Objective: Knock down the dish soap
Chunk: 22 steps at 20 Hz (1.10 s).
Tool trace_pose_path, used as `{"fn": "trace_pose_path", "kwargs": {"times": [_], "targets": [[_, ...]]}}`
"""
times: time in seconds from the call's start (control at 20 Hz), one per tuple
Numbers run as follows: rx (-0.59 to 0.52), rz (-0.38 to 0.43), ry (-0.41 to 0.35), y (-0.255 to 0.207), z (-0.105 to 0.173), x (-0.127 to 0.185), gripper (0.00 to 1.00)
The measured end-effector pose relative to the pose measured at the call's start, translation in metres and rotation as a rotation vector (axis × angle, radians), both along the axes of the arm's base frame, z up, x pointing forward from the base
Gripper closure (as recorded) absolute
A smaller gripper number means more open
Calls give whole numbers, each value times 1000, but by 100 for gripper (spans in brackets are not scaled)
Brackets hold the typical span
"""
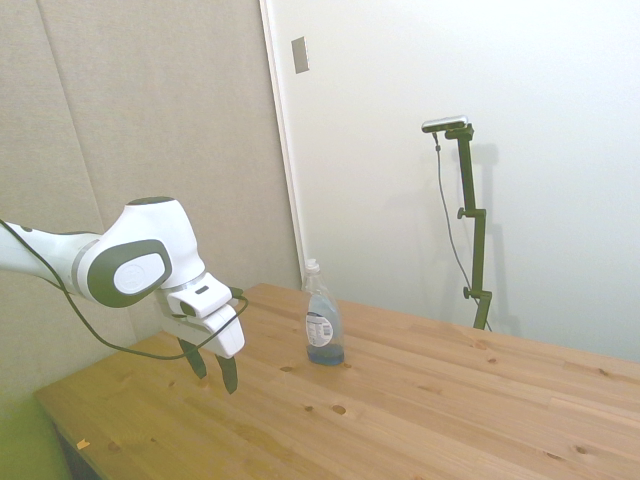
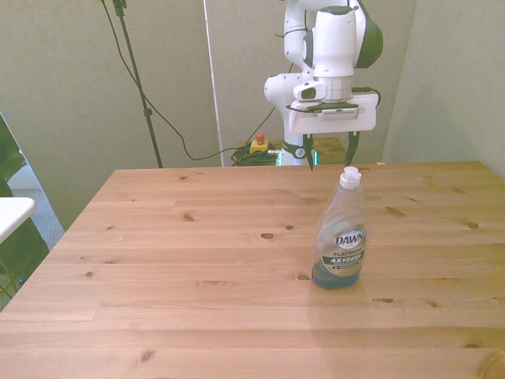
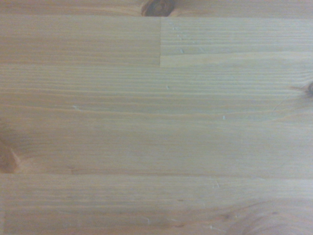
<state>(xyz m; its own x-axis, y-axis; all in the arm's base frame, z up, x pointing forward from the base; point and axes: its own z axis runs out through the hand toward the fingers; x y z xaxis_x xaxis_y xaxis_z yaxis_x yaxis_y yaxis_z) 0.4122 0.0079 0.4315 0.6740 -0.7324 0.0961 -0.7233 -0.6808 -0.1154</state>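
The dish soap (image 2: 342, 230) is tall and stands on a small base (image 2: 336, 278), so it will tip on its bottom edge and hardly slide when I push its neck.
The dish soap (image 1: 323, 327) (image 2: 340, 234) stands upright on the wooden table (image 2: 197, 260), a clear bottle with a little blue liquid at its base, a white cap and a light label with a dark green band. My gripper (image 1: 213, 373) (image 2: 329, 155) hangs open and empty a little above the table, behind the bottle toward the robot's side, apart from it. In the side view it is to the left of the bottle. The wrist view holds only bare wood (image 3: 156, 117).
A white object's edge (image 2: 12, 212) shows at the front view's left, off the table. A red-and-yellow button box (image 2: 258, 144) and cables lie on a raised surface by the robot's base, behind the table. Walls stand close behind the table.
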Motion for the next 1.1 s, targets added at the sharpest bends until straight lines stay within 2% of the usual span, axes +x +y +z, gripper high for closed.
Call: {"fn": "trace_pose_path", "kwargs": {"times": [0.2, 0.5, 0.85, 1.1], "targets": [[-1, -1, 2, 0, -1, 3, 100], [-13, -18, -17, 0, 9, 23, 100], [-45, -61, -45, -10, 13, 68, 100], [-67, -73, -74, -13, 31, 104, 100]]}}
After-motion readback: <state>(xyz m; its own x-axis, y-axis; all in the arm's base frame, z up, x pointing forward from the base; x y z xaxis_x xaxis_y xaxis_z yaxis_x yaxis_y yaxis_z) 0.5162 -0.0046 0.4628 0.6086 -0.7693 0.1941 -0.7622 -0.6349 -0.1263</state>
